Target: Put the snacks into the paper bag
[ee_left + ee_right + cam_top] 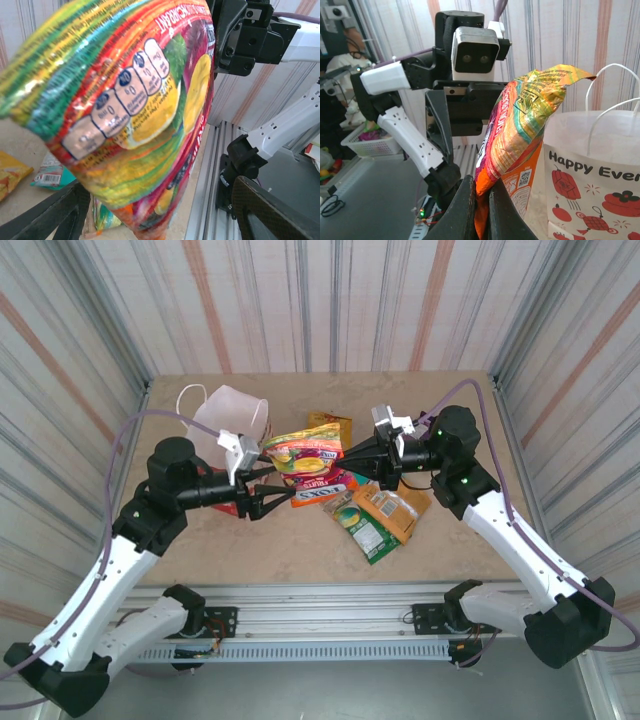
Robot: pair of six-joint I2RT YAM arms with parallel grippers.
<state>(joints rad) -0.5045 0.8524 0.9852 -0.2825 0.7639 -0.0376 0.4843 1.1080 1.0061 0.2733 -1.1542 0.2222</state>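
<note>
The paper bag [228, 422] is next to my left gripper, far from my right gripper holding the multicoloured packet. Next, my left gripper grabs the packet's free edge [282, 464] first.
My right gripper [481, 212] is shut on the orange end of a multicoloured snack packet [527, 115], holding it upright in the air. From above, that packet [303, 448] hangs between the two arms, with the right gripper [345, 452] on its right side. My left gripper [265, 490] is open, and its fingers [272, 210] stand either side of the packet's lower end [135, 125], with a gap on the right side. The white paper bag [232, 415] stands upright at the back left with its mouth open, and its printed face [592, 175] is just beyond the packet.
More snacks lie mid-table: a green packet [320, 490], an orange one [390, 510] and a golden one [330, 425] further back. Striped walls enclose the table. A metal rail [330, 625] runs along the near edge.
</note>
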